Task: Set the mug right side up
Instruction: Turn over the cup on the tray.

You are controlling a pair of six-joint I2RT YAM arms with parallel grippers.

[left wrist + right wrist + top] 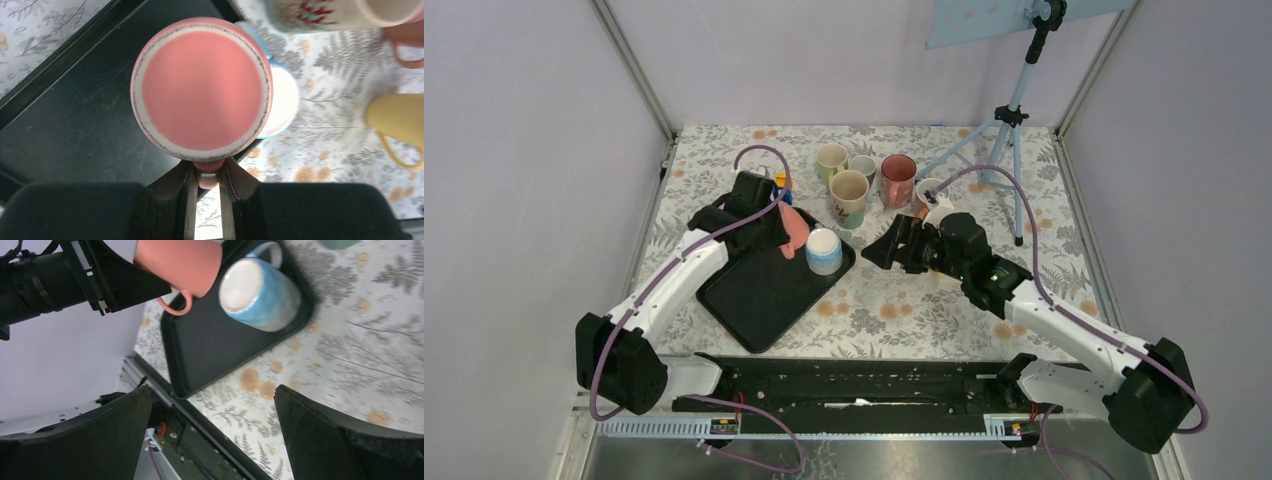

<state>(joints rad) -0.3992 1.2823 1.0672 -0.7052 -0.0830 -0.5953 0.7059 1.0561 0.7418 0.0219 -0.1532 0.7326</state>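
Note:
Part of the pink mug's handle [188, 304] sticks out free past my left gripper's fingers, so my open right gripper should keep going toward that part of the handle [788, 252] and close there.
My left gripper [210, 172] is shut on the handle of the pink mug [202, 90], holding it in the air over the black tray [60, 125]. The mug's flat base faces the wrist camera. From above, the pink mug [796, 232] hangs tilted at the tray's [754, 300] far corner, just left of a blue mug [823, 251] that stands upside down on the tray. In the right wrist view the pink mug [177, 262] lies sideways with its handle downward, near the blue mug [260, 287]. My right gripper [874, 252] hovers open right of the tray, holding nothing.
Several upright mugs cluster behind the tray, among them a floral one [848, 197] and a red one [897, 180]. A small mug [932, 195] sits by my right wrist. A tripod [1014, 120] stands at the back right. A yellow mug [400, 117] is well to the right of the tray, beneath my right gripper.

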